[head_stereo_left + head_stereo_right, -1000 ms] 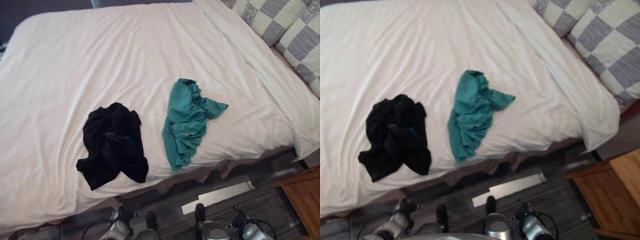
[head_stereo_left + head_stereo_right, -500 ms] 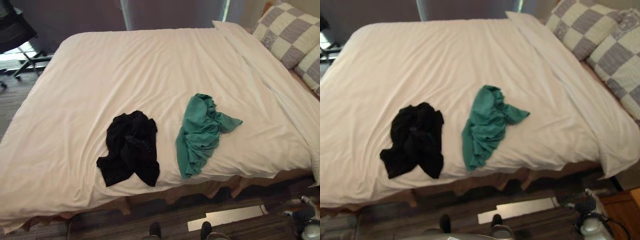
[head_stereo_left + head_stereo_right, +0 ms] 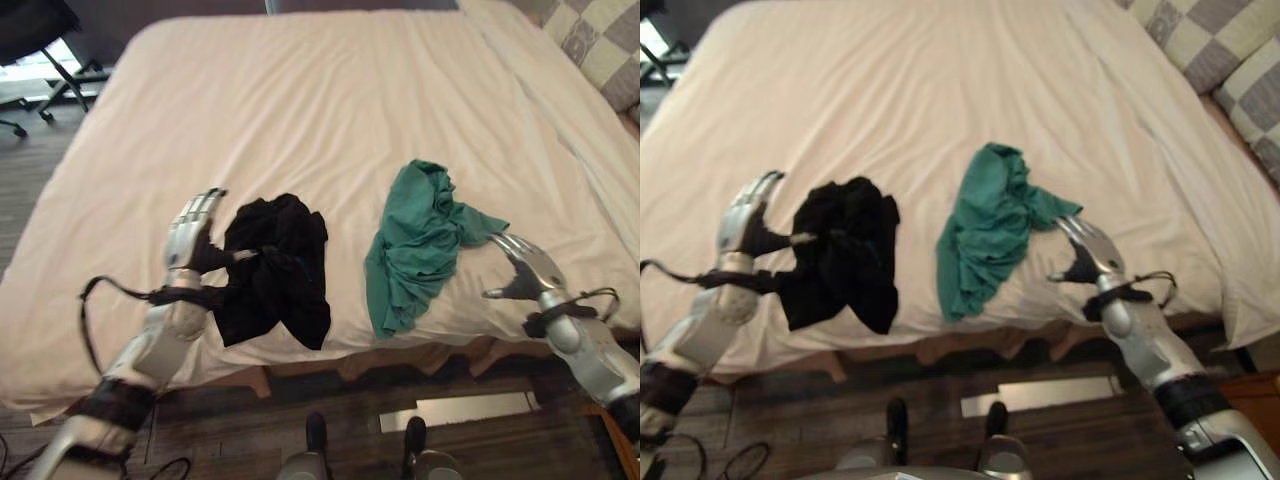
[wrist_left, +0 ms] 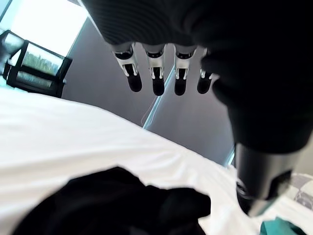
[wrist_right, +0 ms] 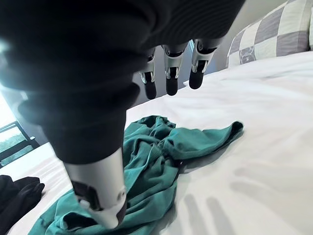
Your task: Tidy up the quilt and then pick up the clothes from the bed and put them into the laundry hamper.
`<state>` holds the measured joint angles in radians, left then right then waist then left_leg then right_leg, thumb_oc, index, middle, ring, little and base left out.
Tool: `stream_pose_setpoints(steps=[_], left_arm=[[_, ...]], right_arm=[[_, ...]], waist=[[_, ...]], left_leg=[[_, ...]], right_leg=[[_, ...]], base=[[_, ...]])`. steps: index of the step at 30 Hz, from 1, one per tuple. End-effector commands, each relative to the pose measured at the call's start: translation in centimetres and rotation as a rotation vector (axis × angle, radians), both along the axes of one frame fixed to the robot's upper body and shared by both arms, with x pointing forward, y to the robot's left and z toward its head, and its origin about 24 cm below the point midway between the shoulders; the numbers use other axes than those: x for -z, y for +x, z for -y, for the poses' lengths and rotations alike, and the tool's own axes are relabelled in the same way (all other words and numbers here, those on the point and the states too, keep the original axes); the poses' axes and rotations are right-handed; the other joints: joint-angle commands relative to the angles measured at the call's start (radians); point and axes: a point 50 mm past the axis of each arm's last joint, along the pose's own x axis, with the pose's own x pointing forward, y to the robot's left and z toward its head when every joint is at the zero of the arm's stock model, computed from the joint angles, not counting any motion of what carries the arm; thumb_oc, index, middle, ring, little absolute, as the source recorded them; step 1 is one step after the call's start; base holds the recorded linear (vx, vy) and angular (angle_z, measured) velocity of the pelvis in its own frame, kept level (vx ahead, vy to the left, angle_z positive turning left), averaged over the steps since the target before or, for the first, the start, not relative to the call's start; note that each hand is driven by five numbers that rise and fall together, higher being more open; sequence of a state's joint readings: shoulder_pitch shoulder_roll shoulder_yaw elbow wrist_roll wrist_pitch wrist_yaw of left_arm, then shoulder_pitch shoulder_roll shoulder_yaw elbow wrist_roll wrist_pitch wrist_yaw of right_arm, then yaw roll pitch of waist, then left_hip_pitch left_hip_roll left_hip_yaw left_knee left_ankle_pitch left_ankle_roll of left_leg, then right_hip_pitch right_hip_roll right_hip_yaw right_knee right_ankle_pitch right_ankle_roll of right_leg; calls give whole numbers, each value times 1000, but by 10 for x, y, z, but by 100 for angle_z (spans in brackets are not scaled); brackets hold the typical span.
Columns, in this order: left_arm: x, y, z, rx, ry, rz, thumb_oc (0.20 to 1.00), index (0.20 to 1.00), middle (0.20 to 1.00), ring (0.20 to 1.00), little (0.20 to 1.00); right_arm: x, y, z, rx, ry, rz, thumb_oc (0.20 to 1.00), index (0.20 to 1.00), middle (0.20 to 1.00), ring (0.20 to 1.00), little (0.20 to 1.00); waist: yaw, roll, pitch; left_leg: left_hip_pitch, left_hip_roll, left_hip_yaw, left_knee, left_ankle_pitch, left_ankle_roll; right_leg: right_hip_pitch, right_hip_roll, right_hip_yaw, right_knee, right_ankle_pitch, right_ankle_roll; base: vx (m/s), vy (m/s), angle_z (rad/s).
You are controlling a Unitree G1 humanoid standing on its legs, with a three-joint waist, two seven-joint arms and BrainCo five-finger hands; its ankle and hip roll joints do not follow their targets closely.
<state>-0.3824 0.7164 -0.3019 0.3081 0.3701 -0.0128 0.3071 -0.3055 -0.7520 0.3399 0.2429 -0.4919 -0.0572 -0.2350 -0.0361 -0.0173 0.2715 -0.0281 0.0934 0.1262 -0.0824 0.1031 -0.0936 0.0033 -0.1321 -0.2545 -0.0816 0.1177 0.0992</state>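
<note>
I expect the black garment (image 3: 276, 268) to stay a compact bundle with hanging ends when I carry it, because loose flaps (image 3: 306, 324) spread out from the bunched middle.
A crumpled black garment (image 3: 272, 268) lies near the front edge of the white quilt (image 3: 330, 110), with a crumpled teal garment (image 3: 415, 240) to its right. My left hand (image 3: 192, 235) hovers open just left of the black garment (image 4: 112, 203), fingers straight. On the other side my right hand (image 3: 525, 265) is open too, raised just right of the teal garment (image 5: 161, 176). Neither hand touches cloth.
Checkered pillows (image 3: 1200, 50) lie at the bed's far right end. A black office chair (image 3: 40, 40) stands on the floor beyond the bed's left corner. Dark wood floor (image 3: 470, 440) runs along the bed's front edge.
The camera has shifted, so the whole scene sits differently. Both arms have risen into view, each hand now raised beside a garment. The garments lie as before.
</note>
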Motion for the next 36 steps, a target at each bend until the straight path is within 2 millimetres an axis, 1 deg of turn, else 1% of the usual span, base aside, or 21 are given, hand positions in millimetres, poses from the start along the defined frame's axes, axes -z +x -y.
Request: stream_pose_setpoints(steps=[1, 4, 5, 6, 7, 8, 9, 10, 12, 16, 18, 21, 23, 24, 26, 28, 31, 32, 33, 34, 36], left_arm=[[-2, 26, -11, -127, 103, -60, 1000, 1000, 1000, 1000, 1000], [19, 32, -13, -199, 102, -170, 1000, 1000, 1000, 1000, 1000], [37, 32, -19, -254, 128, -268, 533, 533, 533, 533, 533], [37, 33, -18, -252, 128, -268, 473, 473, 473, 473, 473], [66, 21, -28, -310, 132, -398, 200, 200, 200, 200, 200], [66, 21, -27, -310, 131, -397, 200, 200, 200, 200, 200], [90, 7, -34, -341, 139, -496, 200, 200, 200, 200, 200], [90, 7, -34, -341, 138, -497, 200, 200, 200, 200, 200], [118, -16, -37, -351, 125, -592, 200, 200, 200, 200, 200], [162, -70, -38, -336, 24, -713, 200, 200, 200, 200, 200], [179, -107, -36, -324, -132, -747, 200, 200, 200, 200, 200], [181, -118, -38, -330, -203, -744, 200, 200, 200, 200, 200], [165, -128, -33, -245, -294, -658, 200, 200, 200, 200, 200], [164, -129, -34, -248, -296, -658, 200, 200, 200, 200, 200], [145, -128, -19, -145, -450, -580, 200, 200, 200, 200, 200], [139, -127, -13, -111, -503, -561, 200, 200, 200, 200, 200], [119, -115, 7, 14, -618, -501, 200, 200, 200, 200, 200], [109, -107, 18, 87, -645, -489, 200, 200, 200, 200, 200], [109, -107, 18, 87, -644, -489, 200, 200, 200, 200, 200], [106, -103, 27, 133, -680, -495, 200, 200, 200, 200, 200], [107, -103, 29, 145, -687, -508, 200, 200, 200, 200, 200]], right_arm=[[-38, 17, -18, -61, -29, 136, 1000, 1000, 1000, 1000, 1000], [-41, 16, -23, -76, -33, 149, 1000, 1000, 1000, 1000, 1000], [-46, 13, -24, -87, -52, 164, 1000, 1000, 1000, 1000, 1000], [-46, 13, -23, -86, -53, 164, 1000, 1000, 1000, 1000, 1000], [-51, 12, -22, -95, -74, 174, 1000, 1000, 1000, 1000, 1000], [-51, 12, -22, -95, -75, 174, 1000, 1000, 1000, 1000, 1000], [-55, 11, -22, -105, -86, 178, 1000, 1000, 1000, 1000, 1000], [-54, 11, -22, -106, -87, 177, 1000, 1000, 1000, 1000, 1000], [-61, 14, -21, -109, -115, 185, 1000, 1000, 1000, 1000, 1000], [-79, 32, -24, -112, -169, 199, 1000, 1000, 1000, 1000, 1000], [-87, 50, -20, -57, -215, 171, 1000, 1000, 1000, 1000, 1000], [-86, 60, -17, -23, -250, 143, 1000, 1000, 1000, 1000, 1000], [-82, 81, 14, 166, -249, 43, 1000, 1000, 1000, 1000, 1000], [-81, 82, 13, 163, -248, 44, 1000, 1000, 1000, 1000, 1000], [-63, 84, 38, 299, -210, -62, 1000, 1000, 1000, 1000, 1000], [-51, 84, 41, 329, -173, -104, 1000, 1000, 1000, 1000, 1000], [-13, 74, 52, 407, -71, -246, 1000, 1000, 1000, 1000, 1000], [14, 65, 51, 418, -5, -347, 200, 200, 200, 200, 200], [14, 65, 51, 418, -5, -347, 200, 200, 200, 200, 200], [40, 53, 43, 392, 85, -424, 200, 200, 200, 200, 200], [53, 45, 38, 375, 148, -449, 200, 200, 200, 200, 200]], waist=[[-13, -18, 51], [-16, -25, 63], [-17, -31, 72], [-16, -31, 72], [-13, -36, 81], [-13, -35, 81], [-7, -38, 83], [-7, -38, 82], [5, -36, 84], [50, -15, 100], [95, 11, 115], [105, 24, 123], [162, 58, 139], [158, 57, 137], [196, 84, 139], [201, 91, 134], [221, 108, 120], [229, 107, 105], [228, 106, 102], [224, 94, 88], [219, 82, 82]], left_leg=[[36, 56, 46, -5, -109, -27], [19, 55, 53, -5, -103, -26], [13, 55, 55, -5, -103, -26], [13, 54, 54, -5, -103, -26], [11, 53, 55, -5, -102, -26], [11, 53, 55, -5, -102, -26], [10, 51, 54, -5, -103, -26], [10, 51, 54, -5, -103, -26], [11, 48, 52, -5, -106, -25], [2, 42, 39, -5, -102, -25], [-16, 37, 24, -5, -89, -25], [-28, 36, 15, -5, -81, -26], [-64, 32, -21, -5, -60, -31], [-66, 32, -23, -5, -60, -31], [-89, 28, -57, -5, -48, -35], [-97, 26, -74, -5, -46, -35], [-102, 15, -111, -5, -47, -36], [-98, 8, -123, -5, -52, -34], [-103, 7, -124, -5, -48, -33], [-94, 2, -126, -5, -57, -30], [-83, 0, -119, -3, -64, -26]], right_leg=[[-116, -61, 82, 97, -106, 110], [-140, -62, 86, 103, -102, 109], [-146, -66, 82, 106, -102, 109], [-146, -66, 82, 106, -102, 110], [-150, -72, 79, 111, -101, 110], [-151, -72, 80, 112, -102, 110], [-153, -77, 80, 122, -104, 108], [-154, -77, 80, 123, -105, 108], [-155, -84, 81, 135, -108, 106], [-167, -90, 81, 154, -113, 101], [-177, -95, 72, 161, -112, 97], [-185, -96, 66, 167, -113, 94], [-197, -102, 40, 179, -115, 91], [-198, -102, 38, 180, -116, 91], [-190, -111, -4, 183, -121, 93], [-183, -115, -25, 181, -122, 94], [-152, -129, -71, 177, -131, 98], [-133, -134, -88, 170, -132, 100], [-135, -134, -90, 166, -127, 99], [-122, -136, -94, 160, -127, 100], [-113, -137, -91, 157, -124, 101]], base=[[-79, 23, -21], [-67, 23, -7], [-30, 3, -10], [-22, -4, -9], [0, 0, 0], [0, 0, 0], [0, 0, 0], [0, 0, 0], [0, 0, 0], [-7, 5, -6], [-24, 5, -8], [-19, -5, 13], [-32, -39, 19], [-24, -36, 32], [-33, -53, 51], [-22, -35, 62], [-6, -18, 56], [-1, 12, 49], [6, 50, 50], [5, 37, 32], [26, 72, 18]])
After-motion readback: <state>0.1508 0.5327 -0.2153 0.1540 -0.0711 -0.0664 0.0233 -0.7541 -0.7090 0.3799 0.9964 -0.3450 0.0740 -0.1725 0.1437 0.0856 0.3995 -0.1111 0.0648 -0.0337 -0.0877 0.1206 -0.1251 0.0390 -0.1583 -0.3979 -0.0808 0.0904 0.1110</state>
